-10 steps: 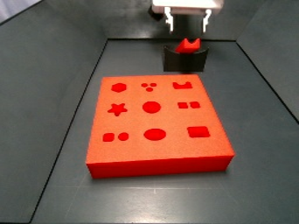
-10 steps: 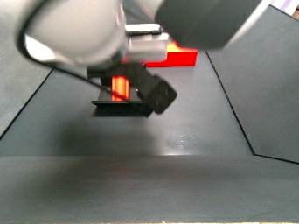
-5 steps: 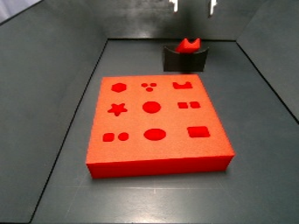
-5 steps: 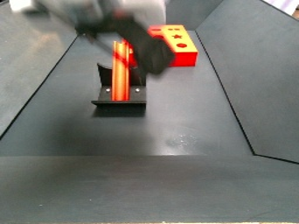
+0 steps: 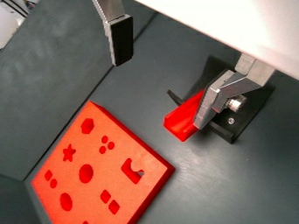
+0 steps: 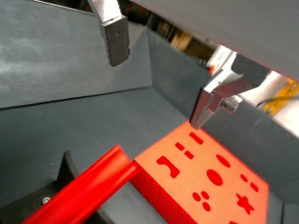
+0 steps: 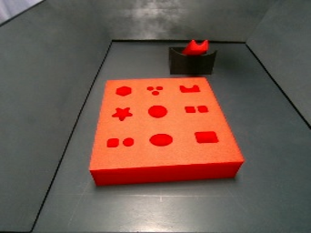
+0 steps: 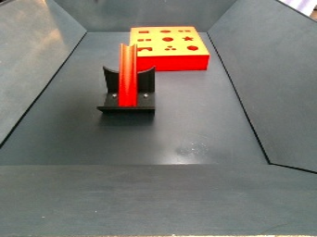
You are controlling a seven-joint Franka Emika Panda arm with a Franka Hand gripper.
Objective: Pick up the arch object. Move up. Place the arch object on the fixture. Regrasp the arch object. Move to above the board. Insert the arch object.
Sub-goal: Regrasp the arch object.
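The board [image 7: 165, 126] has open floor [image 7: 257, 138] around its unclamped edges, so the board will slip a little when the robot pushes the arch object into its cut-out in the board.
The arch object [image 7: 195, 45] is a slim red prism that stands leaning in the dark fixture [image 7: 192, 62] at the far end of the floor. It also shows in a side view [image 8: 129, 72] on the fixture [image 8: 128, 105]. The gripper [image 5: 166, 70] is open and empty, high above the arch object [image 5: 184, 116] and fixture [image 5: 246, 111]; it is out of both side views. The other wrist view shows the gripper [image 6: 163, 70], the arch object [image 6: 87, 188] and the board [image 6: 263, 185]. The red-orange board [image 7: 145, 157] with shaped cut-outs lies flat mid-floor.
Dark sloping walls [image 7: 61, 55] enclose the dark floor [image 8: 161, 176]. The board also shows in a side view [image 8: 173, 61] behind the fixture and in a wrist view [image 5: 128, 140] beside the fixture.
The gripper has risen away from the fixture and left both side views. The arch object stays on the fixture, released.
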